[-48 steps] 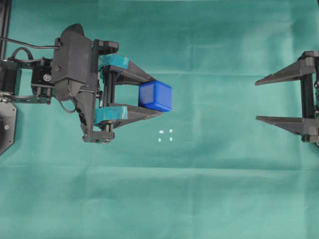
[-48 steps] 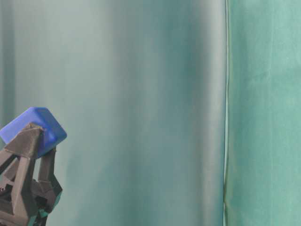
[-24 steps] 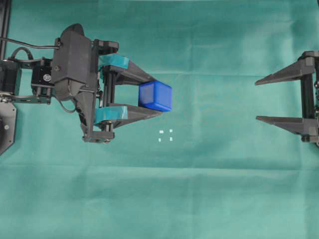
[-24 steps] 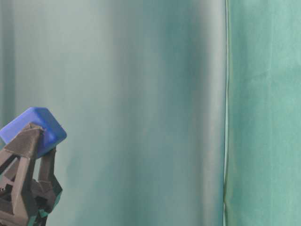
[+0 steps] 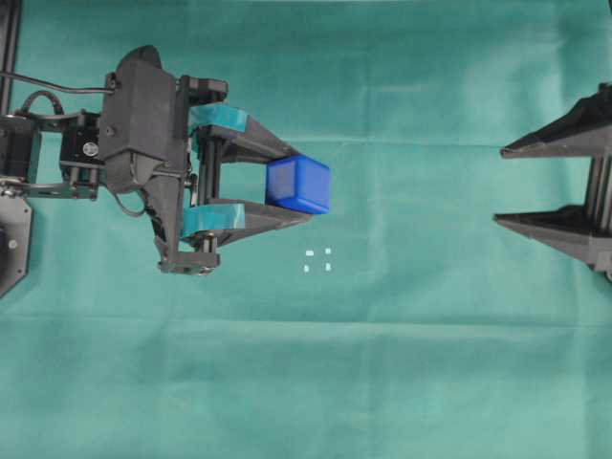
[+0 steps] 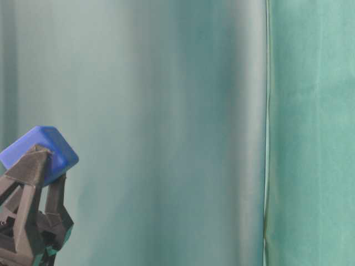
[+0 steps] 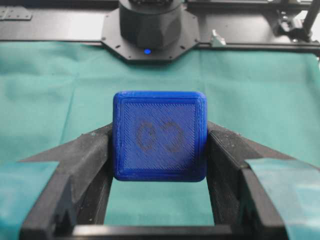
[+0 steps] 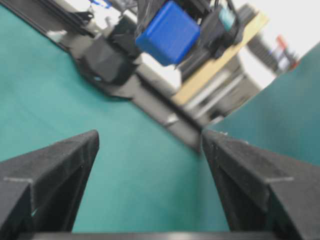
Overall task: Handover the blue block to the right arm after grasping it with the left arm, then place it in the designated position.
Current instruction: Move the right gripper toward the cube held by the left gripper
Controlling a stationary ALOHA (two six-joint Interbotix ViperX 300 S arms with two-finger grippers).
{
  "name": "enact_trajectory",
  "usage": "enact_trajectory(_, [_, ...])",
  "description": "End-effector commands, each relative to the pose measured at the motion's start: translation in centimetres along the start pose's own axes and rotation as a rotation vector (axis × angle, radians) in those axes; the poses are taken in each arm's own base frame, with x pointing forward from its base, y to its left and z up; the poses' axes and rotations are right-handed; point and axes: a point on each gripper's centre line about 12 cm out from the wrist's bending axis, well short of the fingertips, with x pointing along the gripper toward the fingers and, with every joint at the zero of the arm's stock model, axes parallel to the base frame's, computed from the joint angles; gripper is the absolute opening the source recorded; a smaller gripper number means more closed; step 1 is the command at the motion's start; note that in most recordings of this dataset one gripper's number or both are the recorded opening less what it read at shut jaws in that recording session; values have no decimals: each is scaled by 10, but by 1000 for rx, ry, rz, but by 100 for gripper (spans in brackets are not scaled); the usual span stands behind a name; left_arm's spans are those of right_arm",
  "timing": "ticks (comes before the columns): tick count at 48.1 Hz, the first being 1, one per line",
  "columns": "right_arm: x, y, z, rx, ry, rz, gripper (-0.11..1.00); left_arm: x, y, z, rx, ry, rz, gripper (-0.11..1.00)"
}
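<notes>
The blue block (image 8: 168, 34) sits at an angle to my right gripper's open fingers. Next, I turn my right gripper square to the block's free sides (image 5: 307, 184) before closing in.
The blue block (image 5: 298, 185) is pinched between the teal-taped fingers of my left gripper (image 5: 304, 182), held up off the green cloth. In the left wrist view the blue block (image 7: 160, 135) fills the gap between both black fingertips of the left gripper (image 7: 160, 142), its dark mark facing the camera. From table level the blue block (image 6: 41, 152) sits tilted on top of the fingers. My right gripper (image 5: 500, 185) stands open and empty at the far right edge, well apart from the block. The right wrist view shows the right gripper (image 8: 150, 137) wide open, with the blue block (image 8: 168, 33) far ahead. The designated position (image 5: 317, 260) lies just below the block.
Green cloth (image 5: 382, 382) covers the whole table. The left arm's black body (image 5: 143, 143) takes up the upper left. The opposite arm's base (image 7: 150, 25) and a black frame rail stand at the cloth's far edge.
The right gripper has shifted slightly to the right and tilted, its fingers looking thicker from above. The left gripper and the blue block have not moved.
</notes>
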Motion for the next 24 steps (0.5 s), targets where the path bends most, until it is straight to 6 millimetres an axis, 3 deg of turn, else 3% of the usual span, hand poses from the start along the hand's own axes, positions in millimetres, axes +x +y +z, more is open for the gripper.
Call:
enact_trajectory(1, [1,-8,12,-101,-35,-14,91,-5,-1,12,-1,-41,-2,47])
enact_trajectory(19, [3,-5,12,-463,-35,13,91,-6,0,12,0,-41,-1,47])
enact_trajectory(24, [3,-4,12,-489,-34,16,91,-6,0,13,-2,-43,-1,47])
